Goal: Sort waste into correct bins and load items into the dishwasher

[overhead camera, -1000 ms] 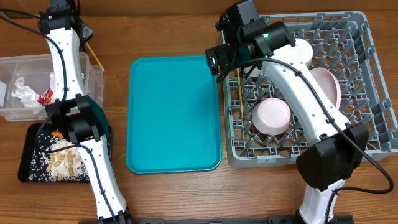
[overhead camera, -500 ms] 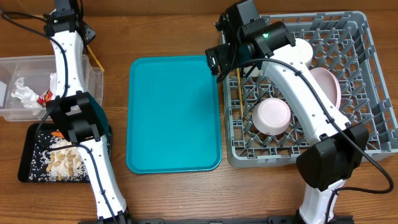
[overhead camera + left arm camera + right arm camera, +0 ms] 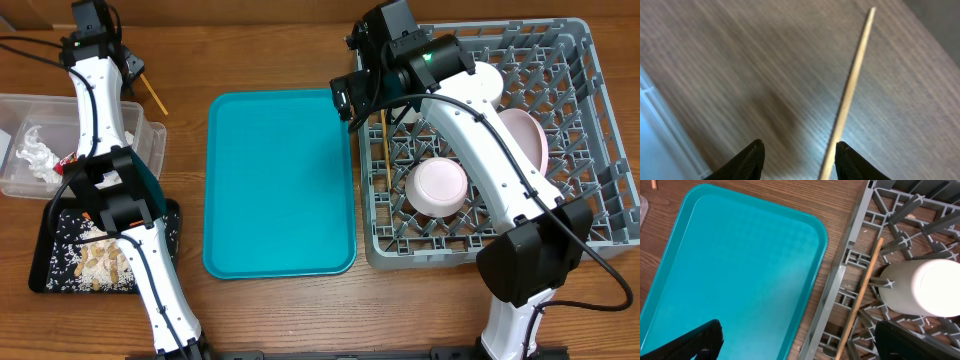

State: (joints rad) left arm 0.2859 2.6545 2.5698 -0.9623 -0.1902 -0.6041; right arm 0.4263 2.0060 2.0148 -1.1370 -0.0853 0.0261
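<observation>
The chopstick (image 3: 154,95) rests free of the clear tub and runs between my left gripper's open fingers (image 3: 830,157), so I should go on moving down until they straddle it, then close.
My left gripper (image 3: 128,62) is at the table's far left corner, low over a thin wooden chopstick (image 3: 155,96) that lies on the wood. In the left wrist view this chopstick (image 3: 850,95) runs between the open jaws (image 3: 800,160), close beside the right finger, and nothing is pinched. My right gripper (image 3: 352,100) hangs wide open and empty (image 3: 800,342) over the left rim of the grey dishwasher rack (image 3: 600,130). In the rack are the other chopstick (image 3: 862,297), a white cup (image 3: 927,287), a bowl (image 3: 437,188) and the pink plate (image 3: 525,135).
A teal tray (image 3: 280,180) lies bare in the middle. At the left the clear tub (image 3: 15,110) holds tissue (image 3: 35,155) and a red wrapper (image 3: 70,160). In front of it the black tray (image 3: 45,275) holds peanuts (image 3: 100,265) and rice scraps.
My left arm has come down a little, so its gripper now sits lower over the chopstick's far end. The right arm has not moved.
</observation>
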